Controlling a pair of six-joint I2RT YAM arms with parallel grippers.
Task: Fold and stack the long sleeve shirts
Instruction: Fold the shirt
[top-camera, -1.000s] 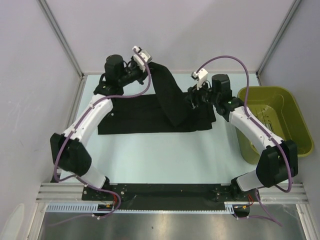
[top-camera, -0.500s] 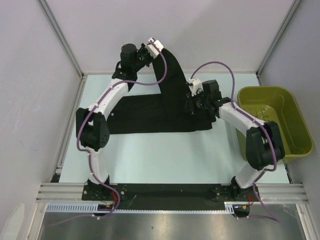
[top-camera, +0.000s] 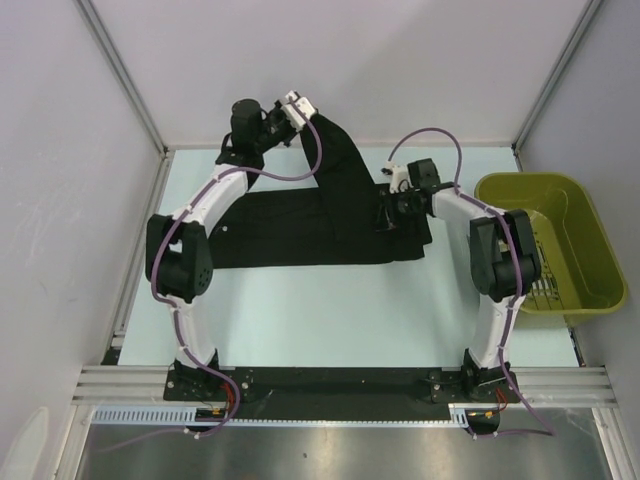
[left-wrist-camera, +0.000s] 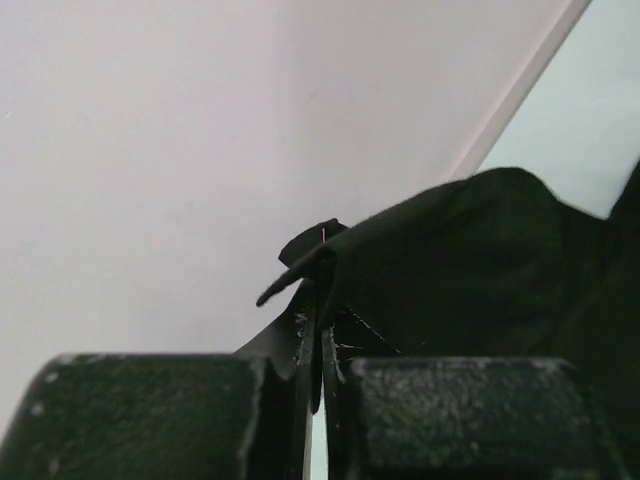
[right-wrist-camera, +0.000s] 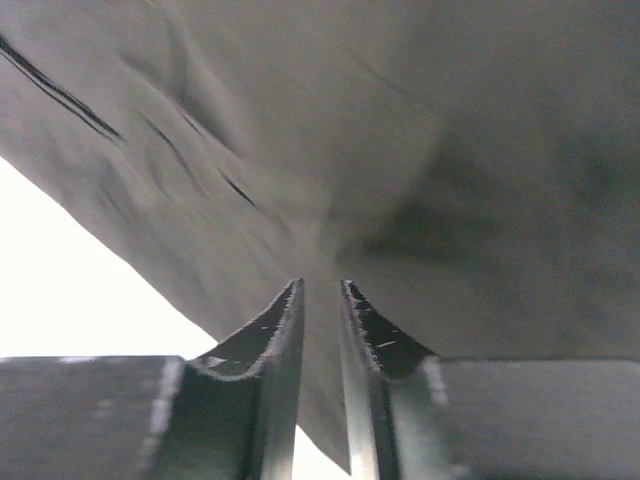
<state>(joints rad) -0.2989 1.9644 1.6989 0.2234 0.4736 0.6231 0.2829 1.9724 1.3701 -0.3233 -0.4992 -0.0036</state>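
Note:
Next, my left gripper brings the shirt's sleeve down and lays it along the shirt's body, as it stretches from my right gripper up toward the back wall.
A black long sleeve shirt lies spread flat across the far half of the table. My left gripper is raised near the back wall and shut on an edge of this shirt. From it a wide strip of fabric hangs down slanting to the right. In the left wrist view the jaws pinch a thin fold of the black cloth. My right gripper sits low at the shirt's right part, beside the foot of the strip. In the right wrist view cloth fills most of the frame, with white table showing at the lower left, and runs down between the nearly closed fingers.
An olive-green plastic basket stands at the table's right edge, close to my right arm. Grey walls and metal posts close the table in at the back and sides. Bare table lies between the shirt and the arm bases.
The left gripper has carried the lifted cloth to the right along the back wall. The right arm has come down over the shirt's right part, and its jaws have narrowed onto the cloth.

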